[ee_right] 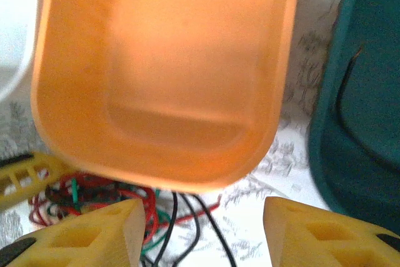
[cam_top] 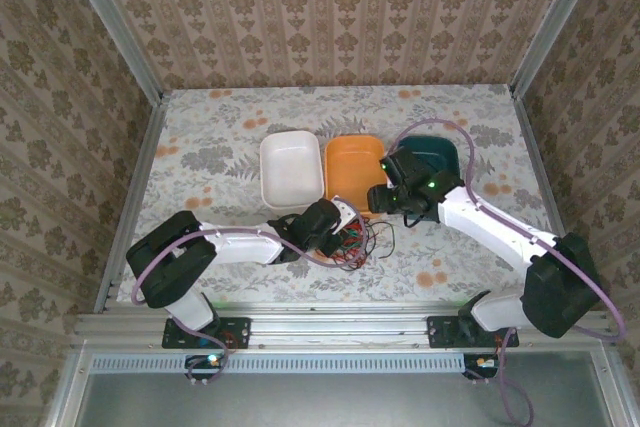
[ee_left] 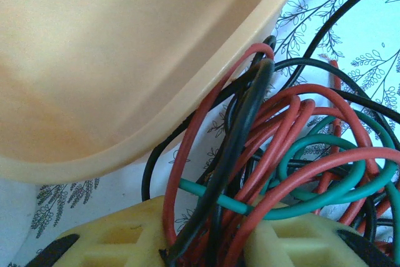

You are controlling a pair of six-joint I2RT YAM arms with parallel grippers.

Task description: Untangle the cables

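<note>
The robot's left gripper is pinching red and black cables together (ee_left: 209,207), so it should open and let the bundle go while the right gripper pulls a black cable (ee_right: 214,224) out.
The cables (cam_top: 360,243) lie in a red, green and black tangle just in front of the orange bin (cam_top: 352,165). My left gripper (cam_top: 338,231) sits at the tangle's left edge. In the left wrist view the gripper (ee_left: 209,242) is shut on a bundle of red and black cables (ee_left: 250,154), with a green strand crossing just above its yellow fingers (ee_left: 119,236). My right gripper (cam_top: 378,199) hovers at the orange bin's near right corner. In the right wrist view the gripper (ee_right: 203,232) is open and holds nothing, with black cables (ee_right: 200,229) on the table below it.
A white bin (cam_top: 290,169), the orange bin (ee_right: 169,60) and a teal bin (cam_top: 437,152) stand in a row behind the tangle. A thin dark strand (ee_right: 345,82) lies inside the teal bin (ee_right: 369,129). The orange bin's rim (ee_left: 187,85) is close over my left gripper. Wallpapered walls surround the table.
</note>
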